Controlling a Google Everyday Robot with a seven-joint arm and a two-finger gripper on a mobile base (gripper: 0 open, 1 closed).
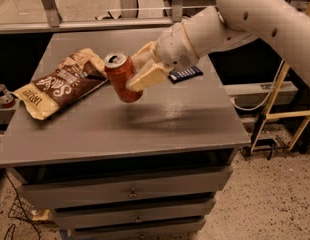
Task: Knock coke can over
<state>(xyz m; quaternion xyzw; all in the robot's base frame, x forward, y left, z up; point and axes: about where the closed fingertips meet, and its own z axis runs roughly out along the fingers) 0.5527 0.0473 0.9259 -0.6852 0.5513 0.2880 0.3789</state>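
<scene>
My gripper is holding the coke can (121, 79) almost upright above the grey table (134, 111), so next I tip the can onto its side before I lower it.
The coke can (121, 78), red-orange with a silver top and pull tab, is tilted with its top leaning to the left. It hangs above the grey table (145, 129), with its shadow on the surface below. My gripper (137, 74) is shut on the can from its right side. The cream fingers (147, 75) clasp its upper body. The white arm reaches in from the upper right.
A brown-and-cream chip bag (60, 84) lies on the table's left part, just left of the can. A dark blue packet (186, 74) lies behind the gripper. A small bottle (2, 96) stands off the left edge. Drawers (130, 191) sit below the tabletop.
</scene>
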